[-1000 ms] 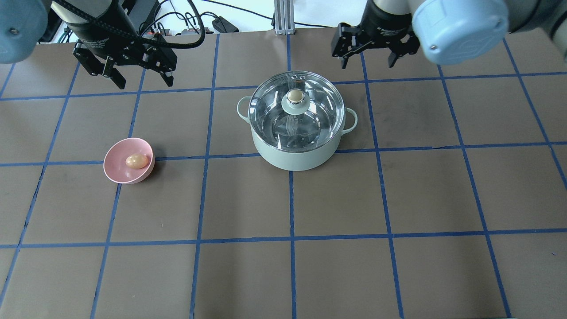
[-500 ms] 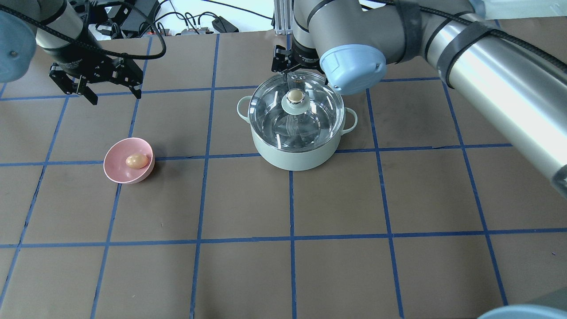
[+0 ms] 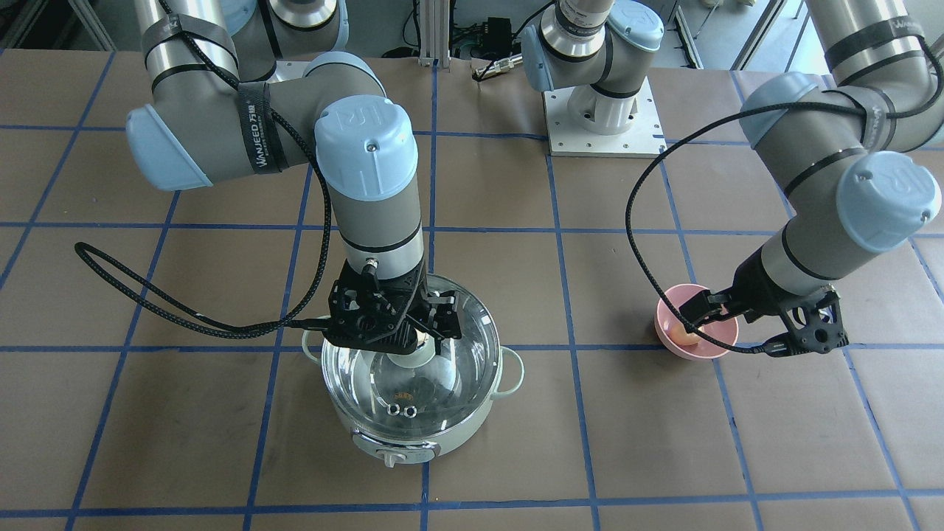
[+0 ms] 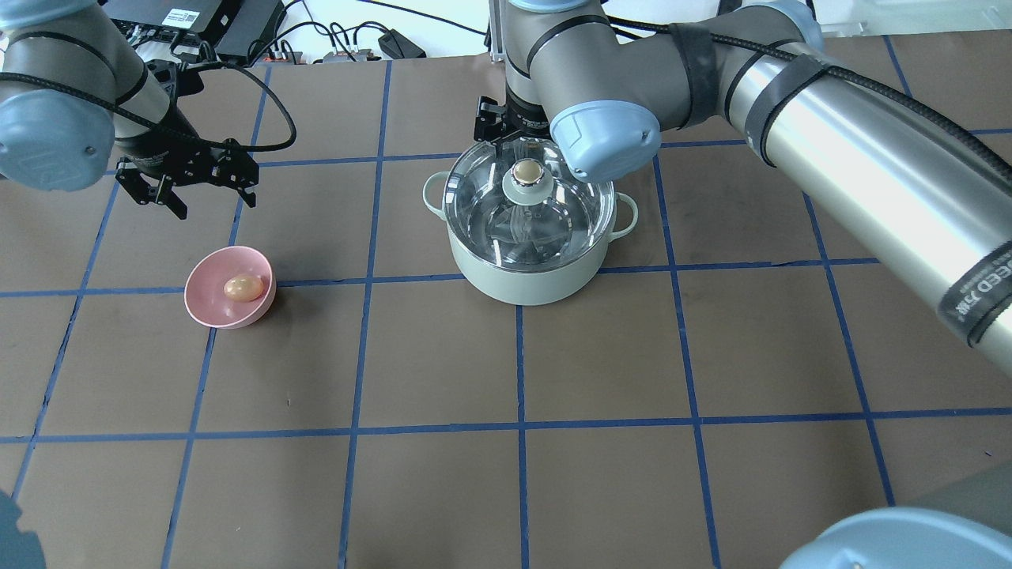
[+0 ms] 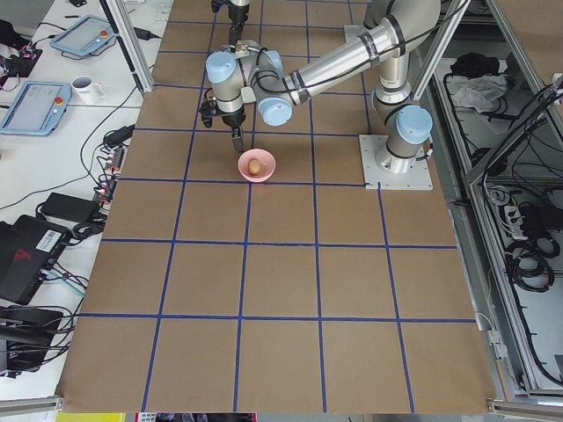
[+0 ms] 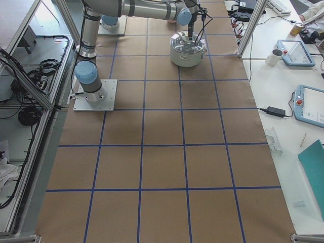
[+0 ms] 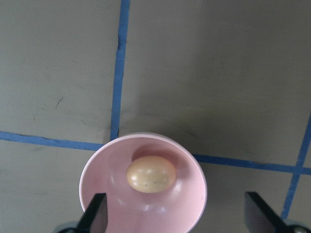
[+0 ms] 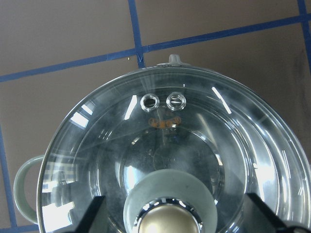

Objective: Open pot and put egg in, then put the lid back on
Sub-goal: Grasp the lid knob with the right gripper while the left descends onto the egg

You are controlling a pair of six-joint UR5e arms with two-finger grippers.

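Note:
A smooth rim (image 3: 496,344) sits on the pot. So I expect the glass lid (image 3: 438,382) to come off whole and leave the pot behind when I raise the lid's knob.
The mint-green pot (image 4: 528,276) stands mid-table with its glass lid (image 4: 569,217) on; the beige knob (image 4: 526,170) is at the lid's centre. My right gripper (image 3: 409,343) is open just above the lid. In the right wrist view its fingers (image 8: 95,213) flank the knob (image 8: 169,225) without touching it. The tan egg (image 4: 243,287) lies in a pink bowl (image 4: 207,304) at the left. My left gripper (image 4: 212,201) is open and empty, above the bowl's far side. The left wrist view shows the egg (image 7: 151,174) just ahead of the open fingers (image 7: 95,216).
Brown paper with a blue tape grid covers the table (image 4: 506,474). The right arm's long forearm (image 4: 870,174) crosses above the table's right half. Cables and a power supply (image 4: 237,24) lie beyond the far edge. The pot's control knob (image 3: 391,457) faces away from the robot.
My right gripper has swung left from beyond the pot's right side to over the lid knob. My left gripper has moved left and nearer, towards the pink bowl. Pot, lid and egg have not moved.

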